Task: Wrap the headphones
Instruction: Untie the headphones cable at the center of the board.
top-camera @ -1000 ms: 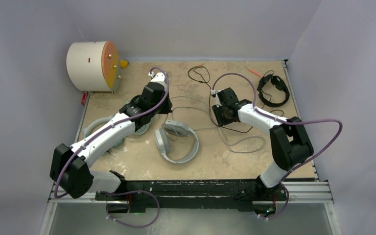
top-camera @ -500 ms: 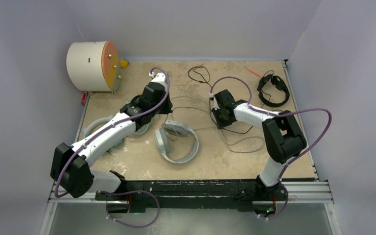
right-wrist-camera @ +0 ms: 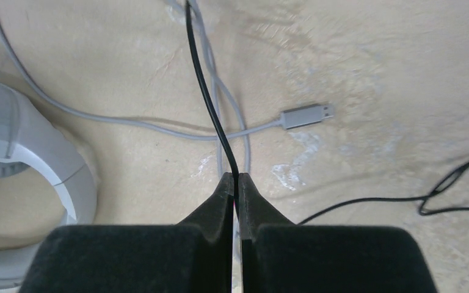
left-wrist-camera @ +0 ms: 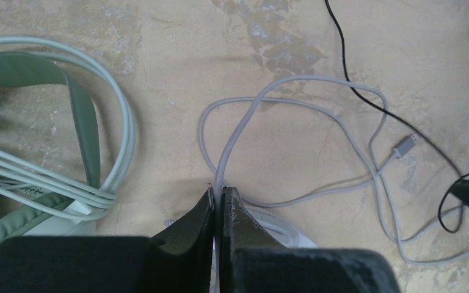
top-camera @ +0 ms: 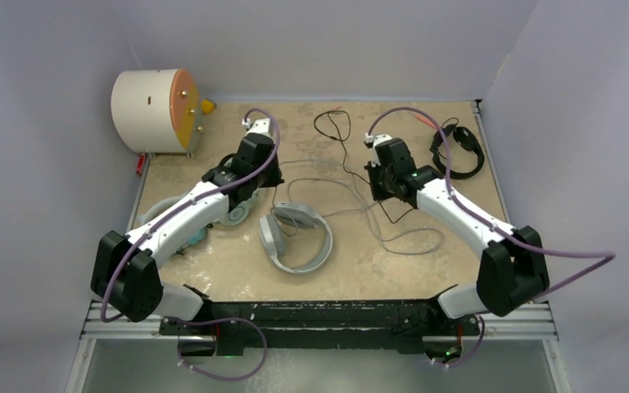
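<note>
The black cable lies across the grey cable's loops, so next my left gripper pulls the grey cable back while my right gripper pulls the black cable away.
The white-and-grey headphones lie mid-table, and their grey cable runs up out of my left gripper, which is shut on it. My left gripper hangs just behind those headphones. My right gripper is shut on the thin black cable, which crosses over the grey cable's loops. In the top view my right gripper is right of centre. The black headphones lie at the back right. The mint-green headphones, with their coiled cable, lie partly under my left arm.
A cream drum with an orange face stands at the back left corner. The grey cable's USB plug lies loose on the table. Black cable loops sprawl at the back centre. A teal piece peeks out beside my left arm.
My right gripper has shut on the black cable and risen straight up. My left gripper has shifted slightly back, still shut.
</note>
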Tool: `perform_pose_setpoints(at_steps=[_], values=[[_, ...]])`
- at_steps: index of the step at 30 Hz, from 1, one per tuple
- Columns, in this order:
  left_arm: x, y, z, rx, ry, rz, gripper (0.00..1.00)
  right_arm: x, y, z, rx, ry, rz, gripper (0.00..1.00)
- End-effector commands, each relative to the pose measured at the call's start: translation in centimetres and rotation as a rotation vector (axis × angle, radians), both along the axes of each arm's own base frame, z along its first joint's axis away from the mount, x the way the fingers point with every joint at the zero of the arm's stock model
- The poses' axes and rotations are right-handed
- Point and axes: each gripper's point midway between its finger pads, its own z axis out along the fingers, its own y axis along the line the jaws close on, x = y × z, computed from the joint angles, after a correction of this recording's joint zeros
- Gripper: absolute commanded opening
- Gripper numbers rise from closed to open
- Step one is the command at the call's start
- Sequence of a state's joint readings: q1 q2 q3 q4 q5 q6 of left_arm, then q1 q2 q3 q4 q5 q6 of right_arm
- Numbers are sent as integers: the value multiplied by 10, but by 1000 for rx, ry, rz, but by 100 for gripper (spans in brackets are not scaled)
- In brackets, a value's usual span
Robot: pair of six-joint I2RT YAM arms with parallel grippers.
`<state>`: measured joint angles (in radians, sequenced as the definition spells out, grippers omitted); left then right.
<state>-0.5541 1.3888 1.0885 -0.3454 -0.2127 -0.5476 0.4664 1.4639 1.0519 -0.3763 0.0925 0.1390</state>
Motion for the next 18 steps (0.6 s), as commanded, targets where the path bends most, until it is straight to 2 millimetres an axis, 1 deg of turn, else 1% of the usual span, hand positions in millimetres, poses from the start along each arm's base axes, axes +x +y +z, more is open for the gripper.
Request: perform_pose_setpoints(at_steps=[1, 3, 6, 8, 9, 11, 12, 13, 14, 15, 17, 18], values=[[12, 6, 4, -50, 22, 72, 0, 14, -29, 47, -12, -114, -138, 0], [14, 14, -3, -56, 48, 121, 0, 24, -52, 67, 49, -148, -228, 0], [14, 28, -10, -63, 79, 199, 0, 42, -104, 97, 133, -207, -407, 0], [14, 39, -13, -67, 95, 255, 0, 51, -149, 118, 182, -244, -586, 0], [15, 45, -15, -67, 102, 284, 0, 52, -180, 126, 208, -255, -708, 0], [14, 55, -16, -71, 109, 339, 0, 50, -237, 137, 257, -264, -987, 0], [13, 61, -16, -66, 106, 368, 0, 42, -264, 134, 257, -247, -1104, 0], [13, 65, -14, -65, 101, 387, 0, 45, -275, 135, 260, -246, -1137, 0], [12, 67, -13, -66, 94, 394, 0, 50, -279, 135, 255, -245, -1139, 0], [12, 67, -11, -68, 83, 392, 0, 56, -279, 132, 257, -232, -1121, 0], [12, 65, -8, -73, 66, 367, 0, 70, -270, 126, 289, -207, -1039, 2], [12, 62, -7, -77, 58, 337, 0, 76, -269, 123, 283, -200, -1002, 13]])
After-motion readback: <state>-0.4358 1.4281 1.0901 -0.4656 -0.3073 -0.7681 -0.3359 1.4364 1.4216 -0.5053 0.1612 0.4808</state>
